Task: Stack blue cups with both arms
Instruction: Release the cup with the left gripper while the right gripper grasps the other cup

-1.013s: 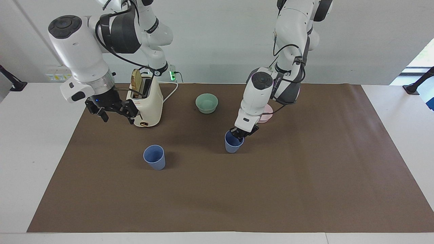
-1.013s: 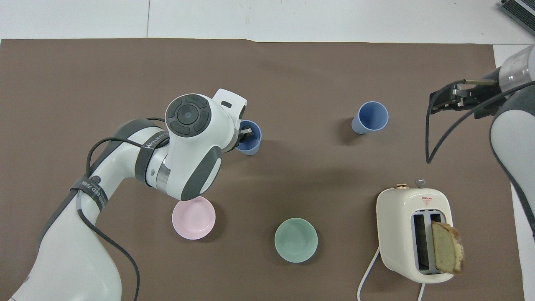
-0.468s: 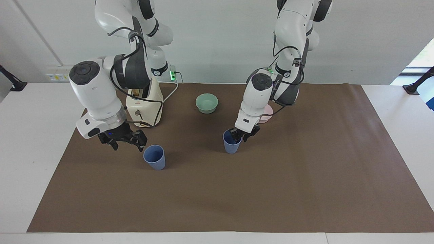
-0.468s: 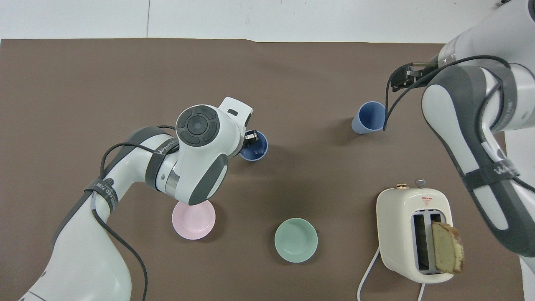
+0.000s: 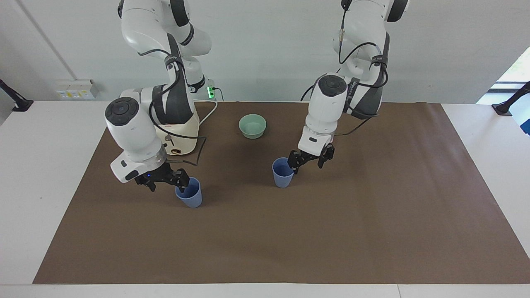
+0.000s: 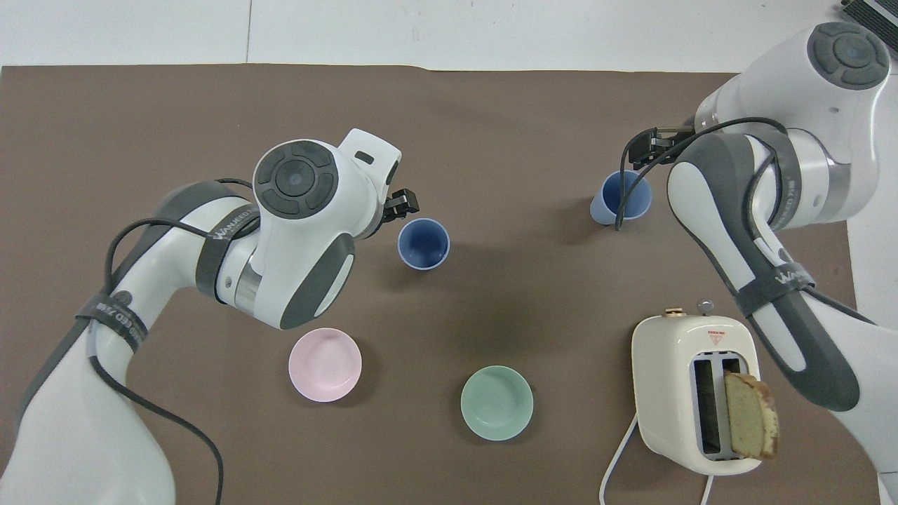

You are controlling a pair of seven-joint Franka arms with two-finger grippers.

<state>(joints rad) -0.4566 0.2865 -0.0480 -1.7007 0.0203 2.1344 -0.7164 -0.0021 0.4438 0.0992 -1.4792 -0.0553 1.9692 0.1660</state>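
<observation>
The blue cup at my right gripper [image 6: 621, 200] gets narrower toward its base [image 6: 600, 212], so I expect it to sink deep into the middle blue cup when I lower it.
Two blue cups stand upright on the brown mat. One cup [image 5: 283, 172] [image 6: 423, 243] is near the middle. My left gripper [image 5: 308, 161] [image 6: 401, 203] hangs open just beside its rim, toward the left arm's end, and holds nothing. The other cup [image 5: 189, 195] [image 6: 623, 196] stands toward the right arm's end. My right gripper [image 5: 166, 183] [image 6: 647, 144] is low and open at this cup, with one fingertip [image 5: 181, 188] at or just inside its rim.
A cream toaster [image 5: 184, 134] [image 6: 694, 393] with a bread slice [image 6: 751, 414] stands near the robots at the right arm's end. A mint-green bowl [image 5: 252, 125] [image 6: 497, 402] and a pale pink bowl [image 6: 325, 365] sit nearer to the robots than the cups.
My left gripper opened, let go of the middle cup and lifted clear of it. My right arm moved down to the other cup.
</observation>
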